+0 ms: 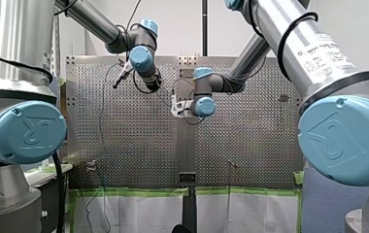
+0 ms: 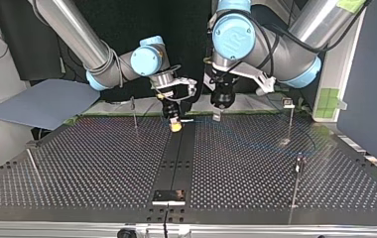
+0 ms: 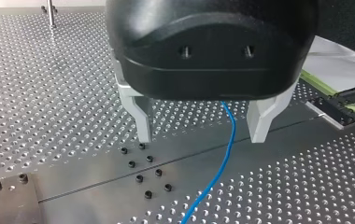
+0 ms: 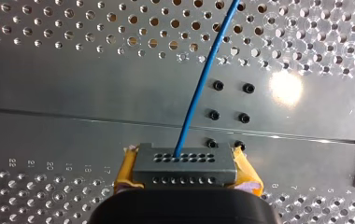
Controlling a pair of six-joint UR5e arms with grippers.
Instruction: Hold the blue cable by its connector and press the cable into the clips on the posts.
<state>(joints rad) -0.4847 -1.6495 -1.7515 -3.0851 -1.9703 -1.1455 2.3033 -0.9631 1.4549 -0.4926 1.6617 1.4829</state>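
Note:
The blue cable (image 4: 204,74) sticks almost straight out of the grey connector block (image 4: 177,155), so the cable will bend gently and stay in place when I carry it.
In the right wrist view my right gripper (image 4: 186,159) is shut with its yellow pads (image 4: 125,169) on a grey connector block (image 4: 166,170). The blue cable (image 4: 199,88) leaves the block and runs ahead over the perforated table. In the top view that gripper (image 2: 175,125) hangs low over the table's centre strip. My left gripper (image 3: 202,133) stands open high above the table, and the blue cable (image 3: 223,156) lies between its pale fingers (image 3: 143,122), touching neither. From across the table, my left gripper (image 2: 219,114) is beside the right one. Thin posts (image 2: 289,116) (image 2: 134,113) stand around.
More posts rise near the top view's edges (image 2: 298,171) (image 2: 32,166). A small metal plate (image 2: 168,197) is bolted on the centre strip near the front edge. Black screw heads (image 3: 147,175) dot the strip by my left gripper. A blue sheet (image 2: 42,101) lies off the table.

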